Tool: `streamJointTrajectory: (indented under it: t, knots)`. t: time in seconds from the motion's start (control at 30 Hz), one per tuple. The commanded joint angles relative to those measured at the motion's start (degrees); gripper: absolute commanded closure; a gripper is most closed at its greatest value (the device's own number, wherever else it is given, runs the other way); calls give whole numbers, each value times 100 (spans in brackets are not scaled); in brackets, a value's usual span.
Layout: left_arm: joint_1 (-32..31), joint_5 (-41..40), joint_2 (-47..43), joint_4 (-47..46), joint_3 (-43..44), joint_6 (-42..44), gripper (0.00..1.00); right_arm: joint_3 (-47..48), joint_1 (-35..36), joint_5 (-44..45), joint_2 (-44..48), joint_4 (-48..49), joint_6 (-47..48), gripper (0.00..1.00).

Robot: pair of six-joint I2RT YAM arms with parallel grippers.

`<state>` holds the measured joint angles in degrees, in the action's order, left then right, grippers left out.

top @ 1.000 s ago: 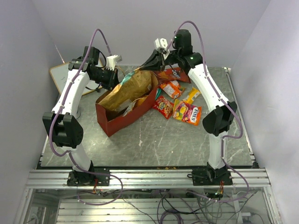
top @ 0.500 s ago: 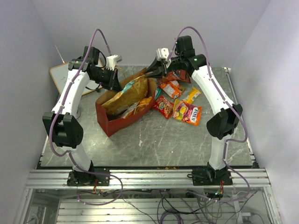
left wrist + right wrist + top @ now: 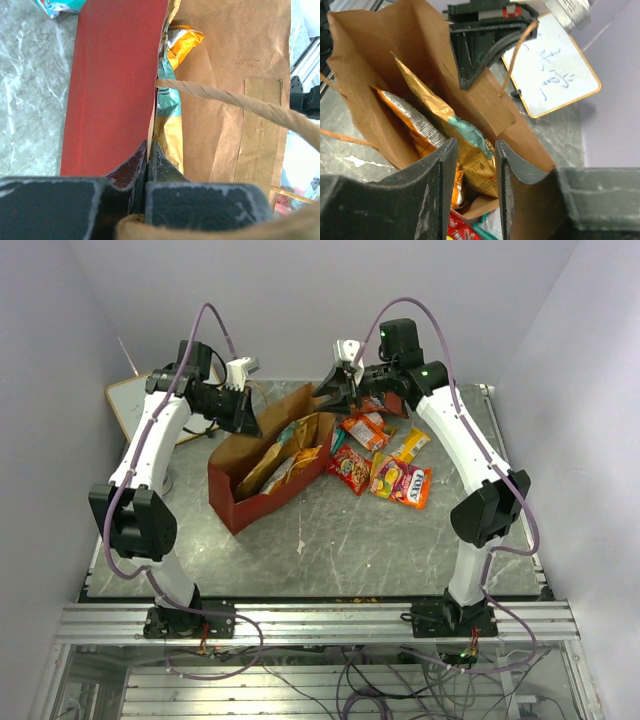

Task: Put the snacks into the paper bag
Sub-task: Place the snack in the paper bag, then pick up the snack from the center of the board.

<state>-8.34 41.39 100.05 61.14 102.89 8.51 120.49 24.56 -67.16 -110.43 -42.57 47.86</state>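
My left gripper should swing the bag's rim (image 3: 152, 117) back and keep the bag upright before I add more snacks, because the paper bag slants (image 3: 318, 440) toward the loose snacks.
The paper bag (image 3: 243, 502), red outside and brown inside, stands on the table with its mouth facing up. A tan-gold packet (image 3: 262, 466) and an orange packet (image 3: 295, 462) lie inside it. My left gripper (image 3: 245, 412) is shut on the bag's rim, with the wall pinched between its jaws in the left wrist view (image 3: 148, 150). My right gripper (image 3: 336, 392) is open and empty just above the bag's mouth. In the right wrist view (image 3: 475, 145) the tan-gold packet (image 3: 430, 102) lies below it. Loose snacks (image 3: 352, 470) lie to the right of the bag.
Beside the bag lie an orange pack (image 3: 365, 430), a yellow pack (image 3: 410, 445), a red-orange pack (image 3: 403, 483) and a dark red chip bag (image 3: 388, 402). A white writing board (image 3: 125, 400) leans at the back left. A teal pack (image 3: 57, 6) lies by the bag.
The right gripper held the tan-gold packet at the bag's mouth, pushed it in and let go. The packet now lies deeper inside. The left gripper kept its hold on the rim.
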Motion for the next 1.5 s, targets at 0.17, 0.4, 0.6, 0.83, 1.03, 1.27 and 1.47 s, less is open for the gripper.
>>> streamJointTrajectory:
  t: [0.17, 0.4, 0.6, 0.83, 1.03, 1.27, 1.47]
  knots:
    - [-19, -128, -821, -618, -201, -284, 93, -513, -21, 1354, 666, 711, -1675, 36]
    - [-19, -1293, -1329, -1138, -556, -590, 93, -674, -270, 1728, 1110, 1095, -2908, 28]
    - [-10, -1610, -1287, -1120, -783, -473, 93, -1210, -883, 2724, 1321, 1955, -4253, 28]
    - [-1, -1350, -1354, -1238, -952, -504, 93, -2220, -1310, 4125, 1435, 2743, -4878, 28]
    - [-75, -565, -1376, -1354, -791, -860, 93, -2632, -1321, 5051, 1080, 2910, -5141, 28]
    - [-150, 768, -1409, -2032, -1047, -1736, 93, -2989, -1366, 5325, 779, 3183, -5273, 28]
    - [-151, -119, -1494, -2189, -1610, -1581, 93, -3104, -1395, 5515, 652, 3238, -5266, 28]
